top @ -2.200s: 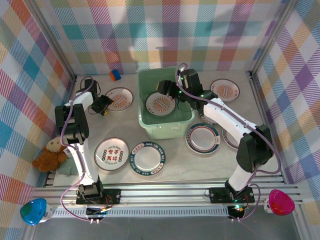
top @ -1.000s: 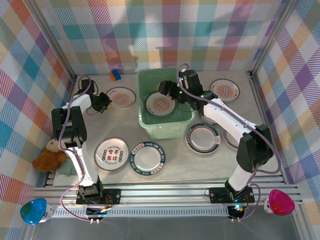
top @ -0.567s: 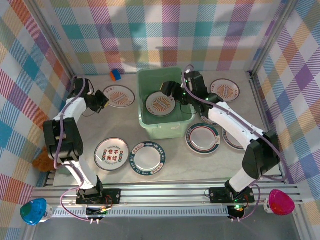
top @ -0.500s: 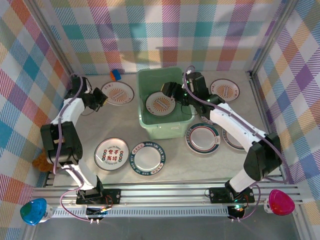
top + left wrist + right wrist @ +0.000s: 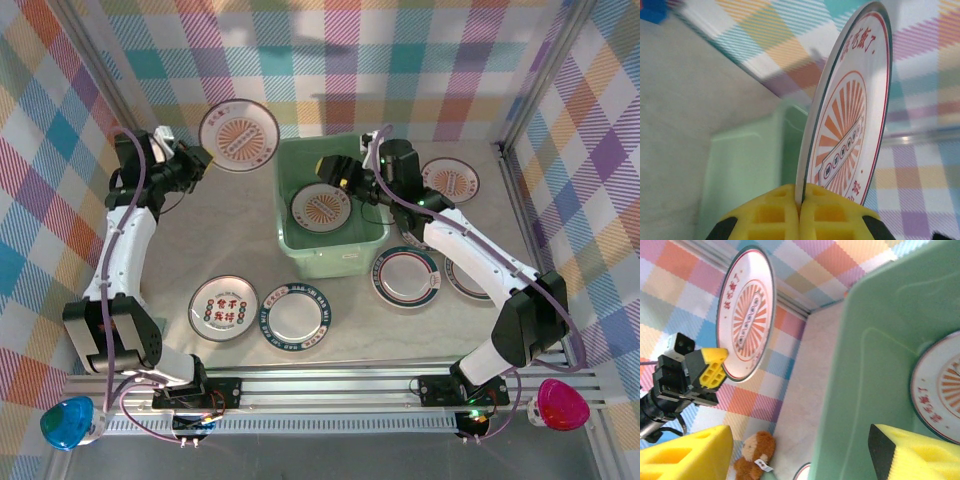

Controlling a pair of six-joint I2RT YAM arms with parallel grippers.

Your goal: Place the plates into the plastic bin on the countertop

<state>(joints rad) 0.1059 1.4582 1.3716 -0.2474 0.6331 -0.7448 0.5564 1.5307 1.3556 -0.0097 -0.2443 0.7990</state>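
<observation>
The raised plate's free edge (image 5: 275,140) faces the robot's open right gripper, so the left gripper should keep carrying the plate over until the right gripper grips that edge, and then let go.
My left gripper (image 5: 197,160) is shut on the rim of a white plate with an orange sunburst (image 5: 239,135), held face up in the air left of the plastic bin (image 5: 330,262). In the left wrist view the yellow pads (image 5: 775,212) pinch that plate (image 5: 850,120) edge-on, with the bin (image 5: 750,160) behind. My right gripper (image 5: 337,170) hangs open over the bin's back half, above a second sunburst plate (image 5: 322,206) lying inside. Other plates lie on the countertop (image 5: 230,240): one with red characters (image 5: 223,308), a teal-rimmed one (image 5: 297,316), another teal-rimmed one (image 5: 406,276).
Another plate (image 5: 449,180) lies at the back right and one (image 5: 462,277) is partly under the right arm. A brown teddy bear (image 5: 755,455) sits by the left wall. Plaid walls close in the back and sides.
The left gripper has lifted the sunburst plate off the countertop and kept it face up, high at the back left. The right gripper stayed open over the bin and rose slightly.
</observation>
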